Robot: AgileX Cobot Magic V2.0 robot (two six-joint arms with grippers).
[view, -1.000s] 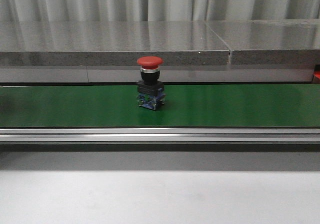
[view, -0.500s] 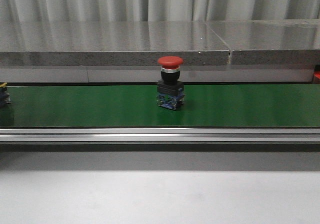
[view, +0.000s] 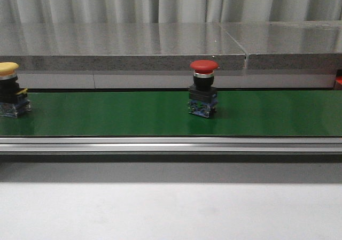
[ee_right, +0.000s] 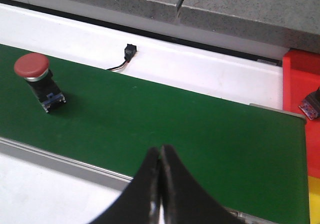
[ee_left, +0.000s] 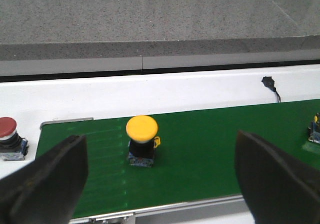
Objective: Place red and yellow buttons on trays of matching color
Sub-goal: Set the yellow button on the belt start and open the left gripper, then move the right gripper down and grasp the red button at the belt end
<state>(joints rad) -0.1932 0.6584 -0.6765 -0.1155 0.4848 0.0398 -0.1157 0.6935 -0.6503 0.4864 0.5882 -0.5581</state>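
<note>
The red button [view: 203, 89] is further down the belt than the yellow button, so my right gripper should open and lift the red button over to the red tray [ee_right: 302, 68] first.
A red button [view: 203, 88] stands upright on the green belt [view: 107, 117], right of the middle. A yellow button [view: 10, 90] stands on the belt at the far left edge. Neither gripper shows in the front view. In the left wrist view the yellow button [ee_left: 142, 139] sits between and beyond the wide-apart fingers of my open left gripper [ee_left: 160, 149], which holds nothing. My right gripper [ee_right: 161, 154] is shut and empty above the belt's near rail, with the red button [ee_right: 35, 79] well off to one side. A red tray [ee_right: 300, 79] lies past the belt's end.
A second red button [ee_left: 9, 136] stands on the white surface beside the belt's end. A button base [ee_right: 311, 104] lies in the red tray, and a yellow strip [ee_right: 315, 209] shows below it. A grey stone ledge [view: 160, 47] runs behind the belt. A small black connector [ee_right: 129, 50] lies on the white strip.
The red button has travelled to the right along the belt. The yellow button has come into the front view from the left edge.
</note>
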